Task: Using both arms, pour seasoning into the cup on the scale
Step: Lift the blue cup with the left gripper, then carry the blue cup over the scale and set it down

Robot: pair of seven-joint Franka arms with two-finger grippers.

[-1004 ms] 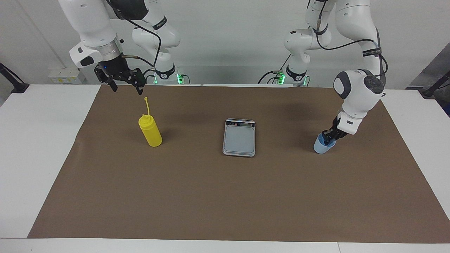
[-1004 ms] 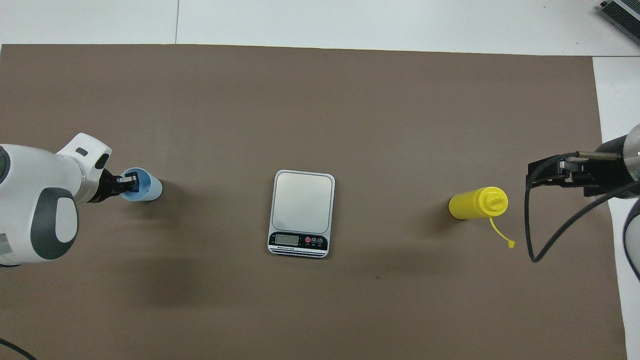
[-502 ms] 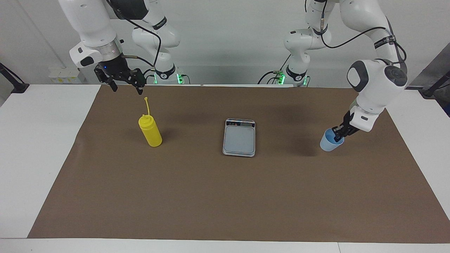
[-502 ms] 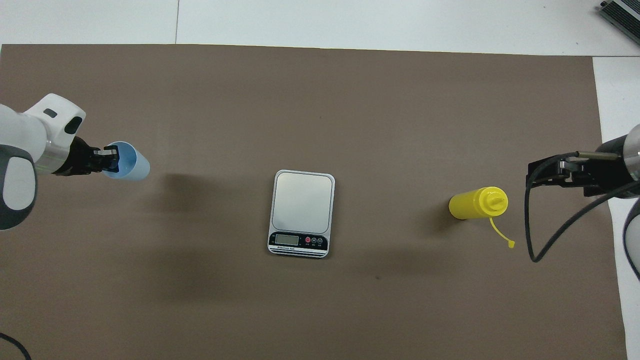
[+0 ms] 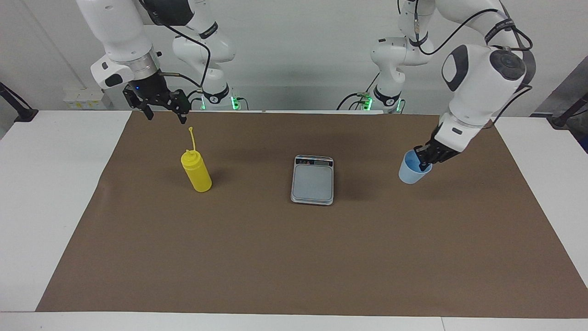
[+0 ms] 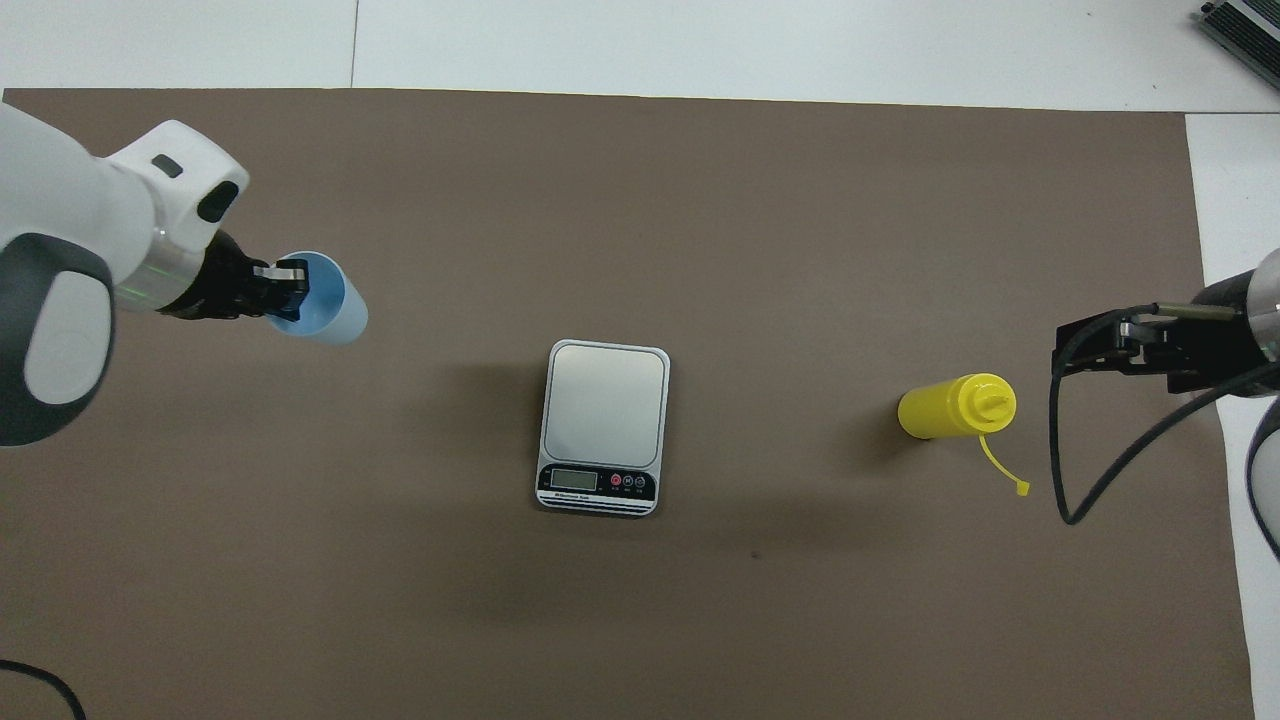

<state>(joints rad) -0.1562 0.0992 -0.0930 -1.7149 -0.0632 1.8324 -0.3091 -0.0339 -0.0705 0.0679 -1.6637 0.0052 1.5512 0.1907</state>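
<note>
I carry on to the scale's empty plate (image 5: 313, 182) and release there, with my left gripper's fingers on the light-blue cup's rim and the cup's base (image 5: 410, 177) free.
The light-blue cup (image 5: 410, 172) hangs tilted in the air over the mat, between the scale and the left arm's end of the table. My left gripper (image 5: 425, 158) is shut on its rim; both also show in the overhead view, the cup (image 6: 335, 318) and the gripper (image 6: 285, 290). The silver-grey scale (image 5: 312, 181) (image 6: 605, 405) lies bare at the middle of the mat, display toward the robots. The yellow seasoning bottle (image 5: 196, 172) (image 6: 950, 408) stands toward the right arm's end, cap strap up. My right gripper (image 5: 165, 112) (image 6: 1085, 345) hangs open above the mat beside the bottle, apart from it.
A brown mat (image 5: 294, 257) covers most of the white table (image 5: 46, 184). A black cable loop (image 6: 1070, 500) hangs from the right arm near the bottle. A grey device (image 6: 1240, 30) sits at the table's corner farthest from the robots.
My left gripper has lifted the cup off the mat and carried it up and toward the scale. The right arm, the bottle and the scale have not moved.
</note>
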